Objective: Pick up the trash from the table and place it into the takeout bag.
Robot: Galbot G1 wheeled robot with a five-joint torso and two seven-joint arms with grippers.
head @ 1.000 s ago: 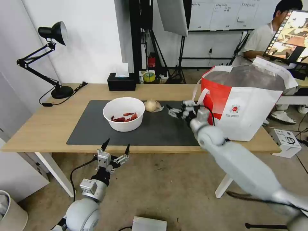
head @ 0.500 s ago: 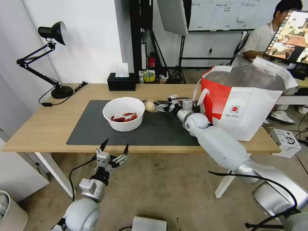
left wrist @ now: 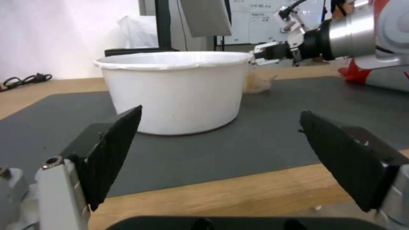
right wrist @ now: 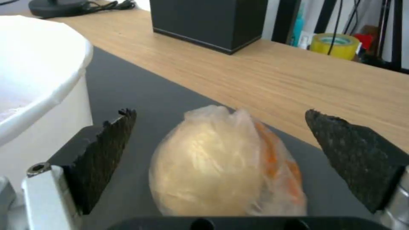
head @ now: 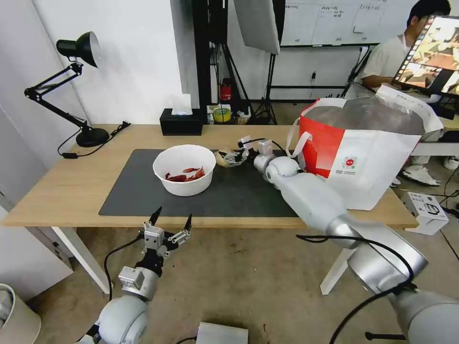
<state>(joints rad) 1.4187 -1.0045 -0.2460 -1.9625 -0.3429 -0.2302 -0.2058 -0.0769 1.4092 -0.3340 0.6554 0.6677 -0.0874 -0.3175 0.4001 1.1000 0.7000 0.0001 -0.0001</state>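
Loose, wrinkled film is all around the beige plastic-wrapped ball [head: 220, 158]. I expect the ball to squeeze narrow and bulge past my right gripper's fingers when I lift it.
The beige plastic-wrapped ball [head: 223, 157] [right wrist: 226, 166] lies on the dark mat [head: 229, 196] of the table [head: 71, 186], just right of the white bowl [head: 184, 169] [left wrist: 174, 92] with red scraps. My right gripper [head: 234, 155] [right wrist: 220, 113] is open and low over the mat, one finger on each side of the ball, not touching it. The takeout bag [head: 368, 153] stands open at the table's right end. My left gripper [head: 172, 220] [left wrist: 220, 112] hangs open just in front of the front edge, facing the bowl.
A black tissue box [head: 180, 122] [right wrist: 204, 19] sits at the table's back edge, with a yellow tape roll [head: 222, 114] behind it. A black desk lamp [head: 79, 86] stands at the back left. The bag's strap handle [head: 296, 141] hangs close to my right wrist.
My right arm has reached left across the mat from beside the bag until its open fingers straddle the ball. The left arm has stayed put.
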